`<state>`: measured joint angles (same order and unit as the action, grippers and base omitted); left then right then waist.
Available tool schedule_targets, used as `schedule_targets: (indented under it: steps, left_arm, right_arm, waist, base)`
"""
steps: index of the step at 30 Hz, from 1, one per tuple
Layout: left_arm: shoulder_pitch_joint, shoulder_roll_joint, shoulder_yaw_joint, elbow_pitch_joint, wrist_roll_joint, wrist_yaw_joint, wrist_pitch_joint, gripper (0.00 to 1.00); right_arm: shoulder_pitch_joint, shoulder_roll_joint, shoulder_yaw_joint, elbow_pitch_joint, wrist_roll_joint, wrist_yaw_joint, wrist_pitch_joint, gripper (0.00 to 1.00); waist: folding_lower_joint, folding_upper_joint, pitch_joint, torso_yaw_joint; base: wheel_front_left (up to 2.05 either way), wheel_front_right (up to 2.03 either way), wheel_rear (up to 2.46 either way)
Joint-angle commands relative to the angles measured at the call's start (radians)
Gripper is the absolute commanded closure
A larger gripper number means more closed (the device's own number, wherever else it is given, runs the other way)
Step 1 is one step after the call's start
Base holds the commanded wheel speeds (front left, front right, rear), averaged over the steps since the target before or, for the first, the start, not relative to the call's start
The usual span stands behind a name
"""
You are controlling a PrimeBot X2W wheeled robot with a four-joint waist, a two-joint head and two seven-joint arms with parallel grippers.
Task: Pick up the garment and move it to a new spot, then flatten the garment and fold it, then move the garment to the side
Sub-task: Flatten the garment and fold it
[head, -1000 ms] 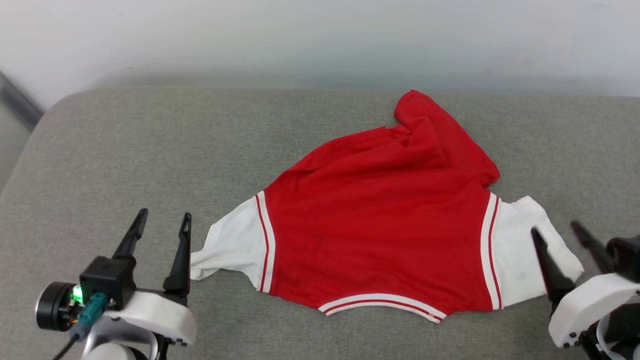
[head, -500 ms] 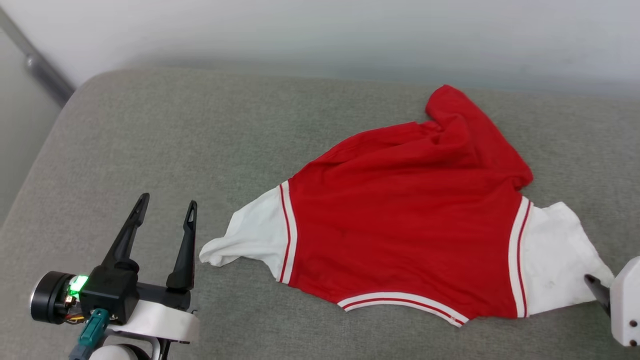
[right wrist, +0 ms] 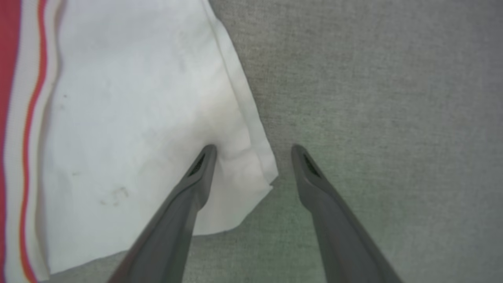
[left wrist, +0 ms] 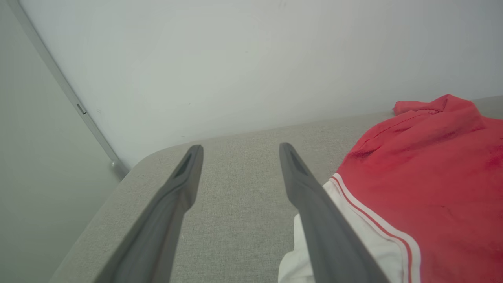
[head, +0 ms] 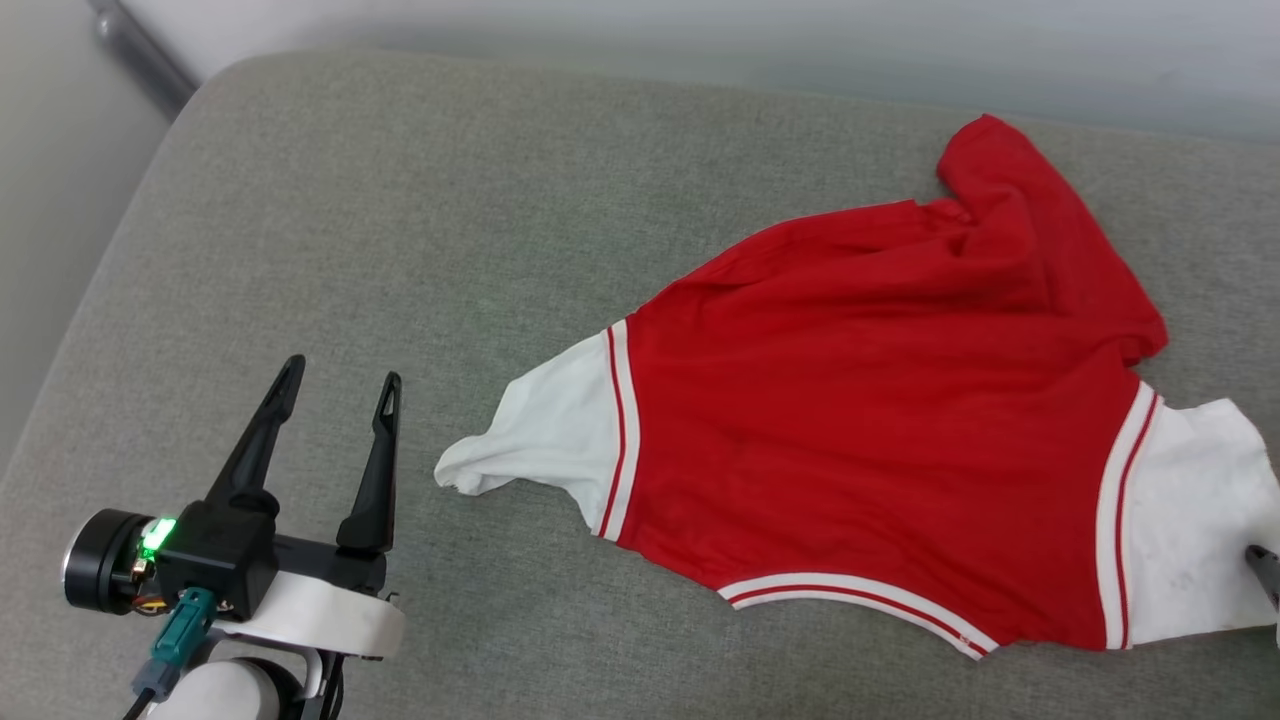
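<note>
I should expect black lettering hidden underneath when I turn the garment over, because it has striped trim [head: 840, 587] and its plain red side [head: 864, 432] is up.
The garment [head: 880, 420] lies spread on a grey cushion [head: 400, 220], plain red side up, with white sleeves and striped trim. Its left sleeve [head: 540, 430] ends in a crumpled tip. My left gripper [head: 343, 370] stands open a short way left of that tip, with nothing between its jaws. In the left wrist view the left gripper [left wrist: 240, 146] points at the wall, with the garment [left wrist: 432, 177] to its right. My right gripper [right wrist: 254, 148] is open astride the corner of the right sleeve [right wrist: 137, 118], one fingertip resting on the cloth. One of its fingers [head: 1264, 572] shows at the head view's right edge.
A pale wall [head: 700, 40] runs behind the cushion. A metal strip [head: 140, 50] slants down the corner at the upper left. The cushion's rounded left edge [head: 90, 300] drops off beside my left arm. Bare cushion stretches left of and behind the garment.
The head camera has swung left, so the garment sits further right in the picture. The gap between my left gripper and the left sleeve tip has grown. Both grippers stay open.
</note>
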<state>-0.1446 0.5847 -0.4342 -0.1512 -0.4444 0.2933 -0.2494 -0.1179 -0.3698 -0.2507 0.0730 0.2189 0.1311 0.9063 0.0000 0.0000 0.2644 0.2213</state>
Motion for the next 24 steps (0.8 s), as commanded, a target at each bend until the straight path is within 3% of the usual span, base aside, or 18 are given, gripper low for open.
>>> schedule_targets:
  steps: [1, 4, 5, 6, 7, 16, 21, 24]
  left_arm:
    - [-0.017, -0.005, 0.001, -0.001, -0.001, 0.0, 0.001, 0.0]
    - [-0.028, -0.009, 0.001, 0.003, -0.006, 0.0, 0.004, 0.0]
    - [-0.029, -0.01, 0.001, 0.007, -0.008, 0.0, 0.007, 0.0]
    - [-0.03, -0.009, 0.0, 0.011, -0.008, -0.002, 0.008, 0.0]
    - [-0.03, -0.009, -0.001, 0.015, -0.012, -0.003, 0.011, 0.0]
    - [0.003, 0.025, 0.003, 0.021, -0.055, -0.031, 0.047, 0.0]
    - [0.014, 0.062, -0.007, -0.003, -0.102, -0.067, 0.136, 0.0]
    - [0.012, 0.084, -0.033, -0.018, -0.148, -0.096, 0.243, 0.0]
  right_arm:
    - [-0.002, 0.015, 0.007, 0.019, 0.011, -0.001, 0.002, 0.0]
    - [0.02, 0.029, 0.029, 0.032, 0.022, 0.0, 0.016, 0.0]
    - [0.03, 0.033, 0.035, 0.032, 0.023, 0.001, 0.015, 0.22]
    - [0.039, 0.035, 0.04, 0.034, 0.025, 0.001, 0.011, 0.65]
    - [0.048, 0.035, 0.043, 0.037, 0.026, 0.001, 0.007, 1.0]
    - [0.093, -0.042, 0.001, -0.027, 0.028, -0.001, -0.009, 1.0]
    - [0.138, -0.082, -0.033, -0.092, 0.043, -0.001, 0.01, 1.0]
    - [0.151, -0.084, -0.046, -0.129, 0.058, -0.001, 0.025, 1.0]
  waist:
    - [0.0, 0.0, 0.02, 0.017]
    - [0.0, 0.0, 0.026, 0.022]
    - [0.0, 0.0, 0.027, 0.021]
    - [0.0, 0.0, 0.025, 0.019]
    - [0.0, 0.0, 0.021, 0.016]
    - [0.0, 0.0, -0.05, -0.041]
    - [0.0, 0.0, -0.064, -0.068]
    - [0.0, 0.0, -0.054, -0.082]
  base:
    - [0.0, 0.0, 0.0]
    - [0.0, 0.0, 0.0]
    - [0.0, 0.0, 0.0]
    - [0.0, 0.0, 0.0]
    - [0.0, 0.0, 0.0]
    - [0.0, 0.0, 0.0]
    - [0.0, 0.0, 0.0]
    - [0.0, 0.0, 0.0]
